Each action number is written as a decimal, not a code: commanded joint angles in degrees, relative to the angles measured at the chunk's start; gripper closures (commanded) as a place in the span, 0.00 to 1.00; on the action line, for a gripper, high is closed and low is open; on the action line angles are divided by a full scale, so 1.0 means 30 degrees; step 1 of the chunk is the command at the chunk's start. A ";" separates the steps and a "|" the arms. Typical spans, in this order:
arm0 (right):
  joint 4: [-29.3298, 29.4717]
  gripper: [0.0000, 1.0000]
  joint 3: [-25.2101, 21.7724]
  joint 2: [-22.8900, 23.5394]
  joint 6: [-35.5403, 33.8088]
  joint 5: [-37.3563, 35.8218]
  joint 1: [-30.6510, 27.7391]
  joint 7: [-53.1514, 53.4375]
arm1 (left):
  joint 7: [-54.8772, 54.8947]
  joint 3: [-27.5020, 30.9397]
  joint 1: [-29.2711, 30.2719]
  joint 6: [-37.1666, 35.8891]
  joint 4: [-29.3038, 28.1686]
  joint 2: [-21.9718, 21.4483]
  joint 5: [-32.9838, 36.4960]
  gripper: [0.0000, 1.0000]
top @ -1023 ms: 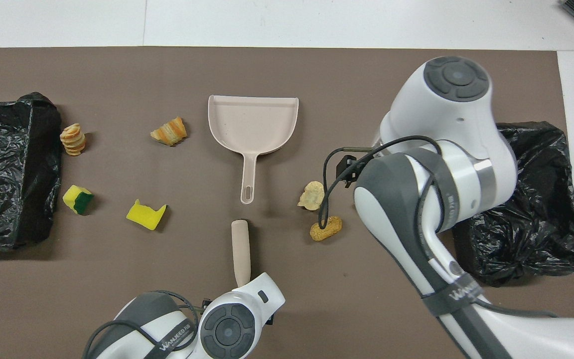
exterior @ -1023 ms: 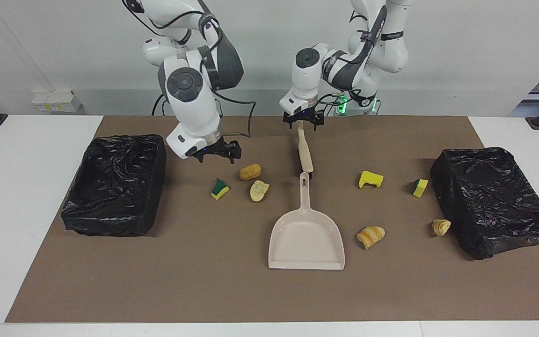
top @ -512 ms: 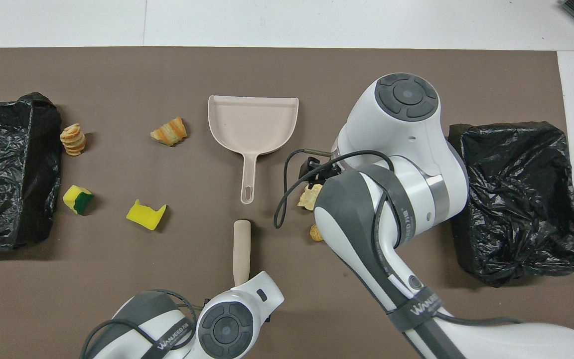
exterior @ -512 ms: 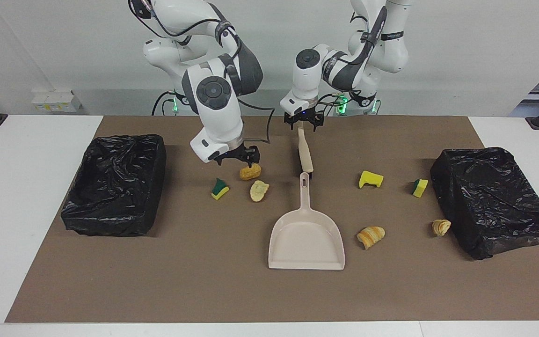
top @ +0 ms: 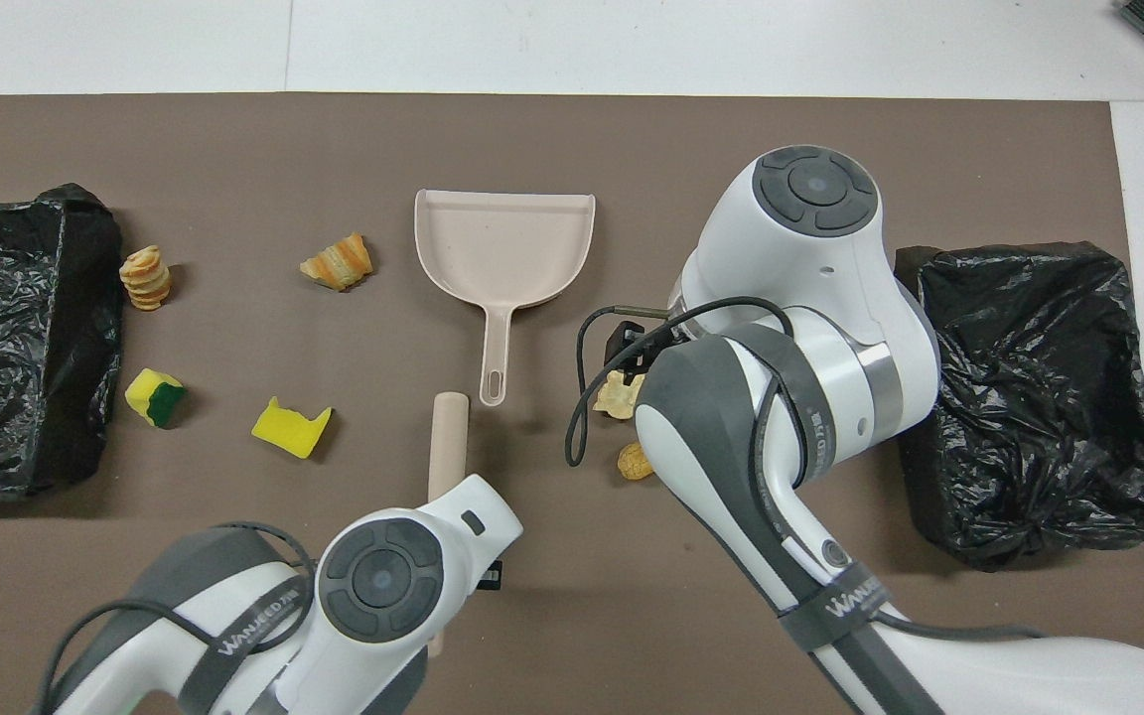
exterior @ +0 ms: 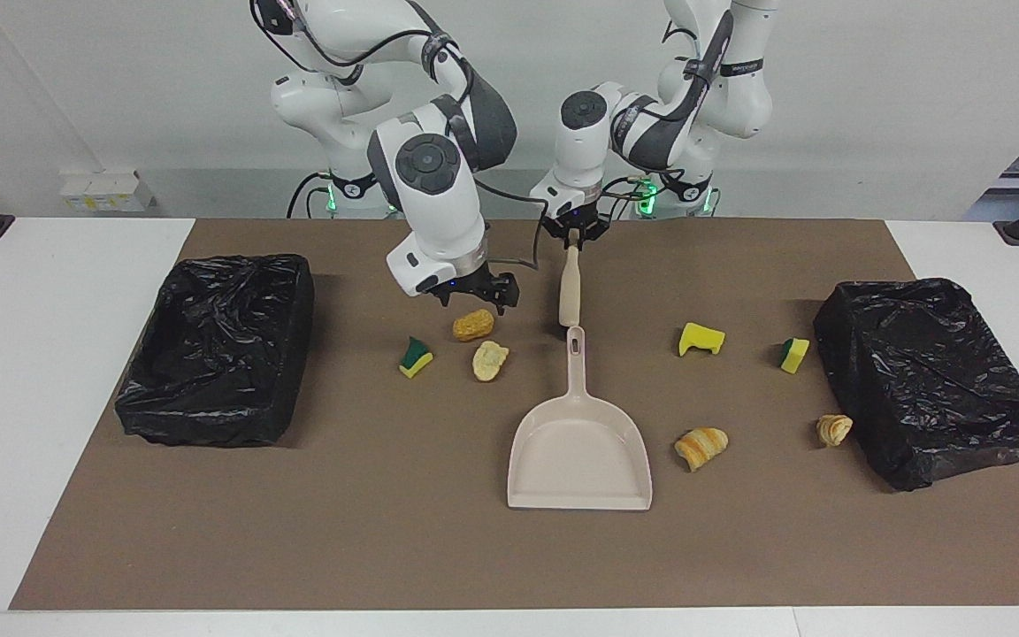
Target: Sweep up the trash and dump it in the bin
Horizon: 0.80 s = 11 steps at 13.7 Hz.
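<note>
The swept trash should stay gathered inside the beige dustpan point(top: 504, 244) when the robot carries the dustpan, because the dustpan has a raised rim point(top: 563, 286) around its curved back.
My left gripper point(exterior: 572, 239) is shut on a beige rod-shaped handle point(exterior: 570, 287), which is held about level above the table with its far end by the dustpan's grip. The beige dustpan point(exterior: 578, 447) lies mid-table, its grip pointing at the robots. My right gripper point(exterior: 474, 303) stands open high up, on the dustpan's side of a tan-orange lump point(exterior: 472, 325). Beside that lump lie a pale lump point(exterior: 490, 360) and a green-faced sponge bit point(exterior: 416, 356). Toward the left arm's end lie a yellow sponge piece point(exterior: 701, 339), a green-faced bit point(exterior: 794, 355) and two bread lumps point(exterior: 701, 447) point(exterior: 833, 429).
Black-bagged bins stand at both ends of the brown mat: one point(exterior: 218, 349) at the right arm's end, the other point(exterior: 934, 380) at the left arm's end. In the overhead view the right arm covers part of the trash near it.
The left gripper has shut on the beige handle and lifted the whole brush off the table. The right arm has moved toward mid-table and now hovers by the pale lump, near the dustpan.
</note>
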 commanded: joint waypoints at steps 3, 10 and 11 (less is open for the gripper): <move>0.0575 0.00 0.0117 0.0809 0.0352 0.0253 0.0495 -0.0299 | 0.1198 -0.0081 0.5372 0.0294 0.0669 0.0371 0.3136 1.00; 0.5577 0.00 0.0029 0.5169 0.1757 -0.1241 0.3072 0.2483 | 1.1275 -0.0052 1.1582 -0.0845 0.7906 0.5557 0.4316 1.00; 0.6342 0.00 0.0029 0.5815 0.2165 -0.1270 0.3191 0.2513 | 1.2213 -0.0052 1.2083 -0.0670 0.7937 0.5646 0.4928 1.00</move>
